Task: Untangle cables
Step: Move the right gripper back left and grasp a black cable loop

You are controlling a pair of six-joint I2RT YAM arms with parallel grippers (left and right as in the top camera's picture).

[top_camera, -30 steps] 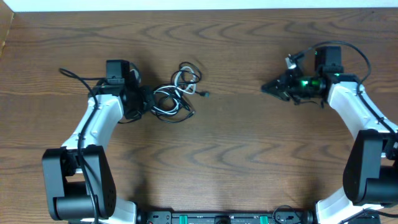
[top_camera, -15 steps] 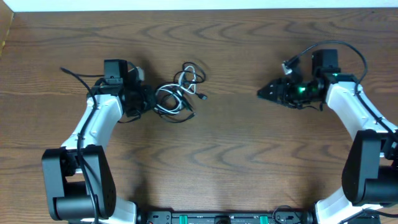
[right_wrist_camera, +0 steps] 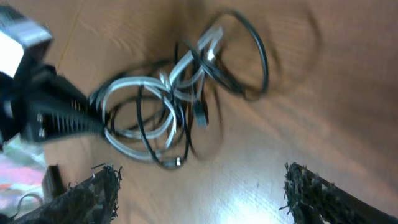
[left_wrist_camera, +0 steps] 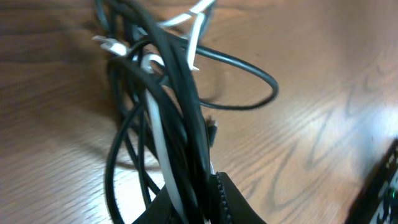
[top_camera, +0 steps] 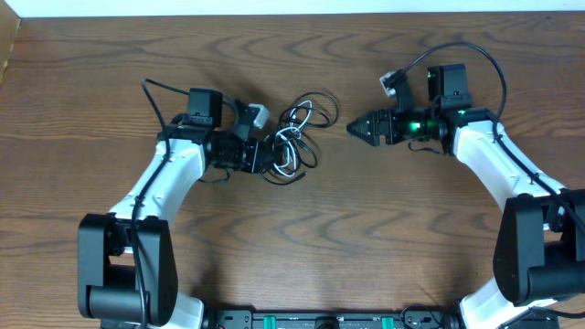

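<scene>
The cables will loosen into loops but stay crossed when I pull them, because the white cord (left_wrist_camera: 160, 134) goes in among the black cords (left_wrist_camera: 189, 115).
The cables (top_camera: 297, 137) lie as one tangled bundle of black and white cords on the wooden table, near the centre. My left gripper (top_camera: 271, 157) is at the bundle's left edge. In the left wrist view its jaws (left_wrist_camera: 193, 202) are shut on several black strands and one white strand of the cables (left_wrist_camera: 168, 93). My right gripper (top_camera: 355, 128) points left at the bundle from the right, a short gap away. In the right wrist view it (right_wrist_camera: 202, 190) stands wide open over bare wood, with the cables (right_wrist_camera: 168, 106) just ahead.
The wooden table (top_camera: 302, 238) stretches around the bundle. A white wall strip runs along the far edge (top_camera: 292, 7). Each arm carries its own thick black wire, such as the one looping above the right wrist (top_camera: 466, 50). The left gripper's body (right_wrist_camera: 56, 112) shows in the right wrist view.
My left gripper has moved right, dragging the bundle with it. My right gripper has gone from shut to wide open and moved left toward the cables.
</scene>
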